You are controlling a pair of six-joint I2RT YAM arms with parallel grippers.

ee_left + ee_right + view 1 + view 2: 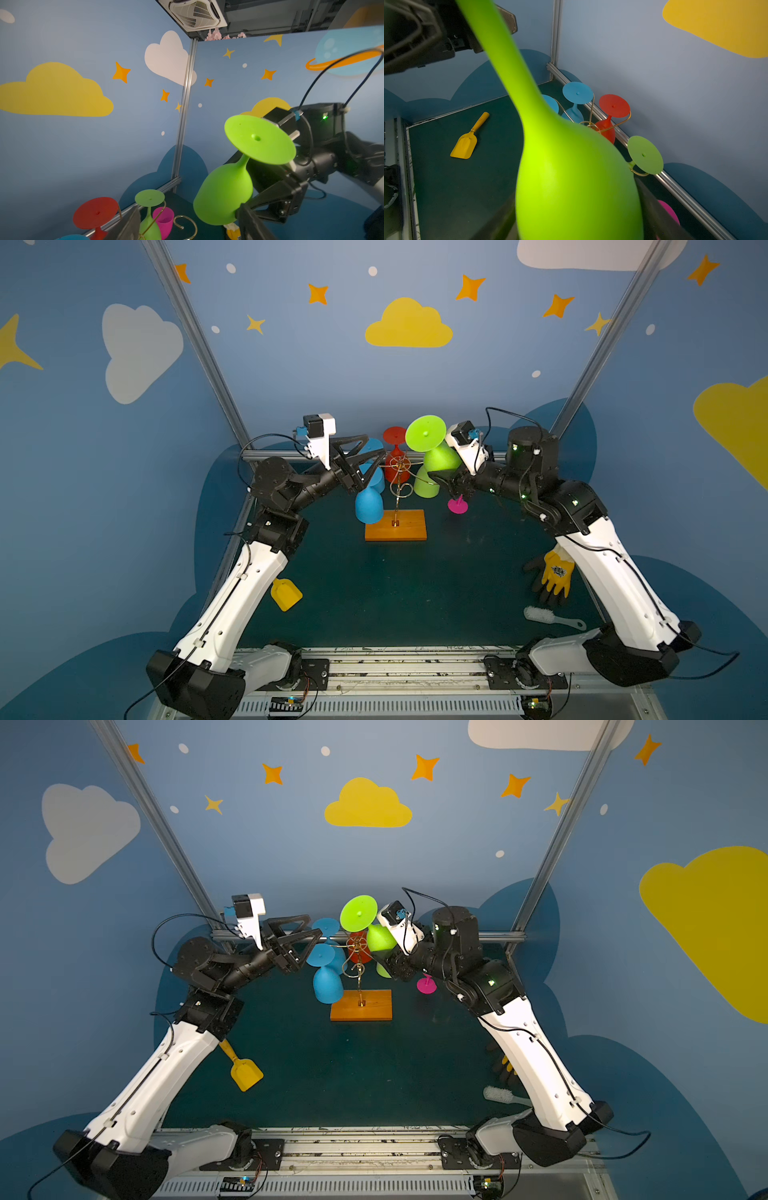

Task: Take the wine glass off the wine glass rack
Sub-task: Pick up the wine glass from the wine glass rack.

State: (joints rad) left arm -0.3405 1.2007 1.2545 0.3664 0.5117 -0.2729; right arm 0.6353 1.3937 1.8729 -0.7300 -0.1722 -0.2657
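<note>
The lime green glass is held across its bowl point(439, 457) by my right gripper, with its foot on top. My left gripper should pinch the glass's foot point(425, 433) while my right gripper grabs the glass's rim.
The wine glass rack point(395, 526), gold wire on an orange-brown wooden base, stands at the back middle of the table in both top views point(361, 1006). My right gripper point(441, 473) is shut on the bowl of a lime green wine glass point(440, 457), tilted with its foot uppermost, above and right of the rack's scroll arms. That bowl fills the right wrist view point(571, 187). My left gripper point(376, 447) is open and empty beside the rack's top on its left. In the left wrist view the held glass point(226, 195) hangs close to one of my left fingers point(249, 222).
Two blue glasses point(369, 506), a red one point(395, 466) and a second green one point(428, 486) hang on the rack. A pink glass point(457, 506) sits on the table to its right. A yellow scoop point(286, 594), a yellow-black glove point(555, 576) and a white brush point(540, 616) lie nearer.
</note>
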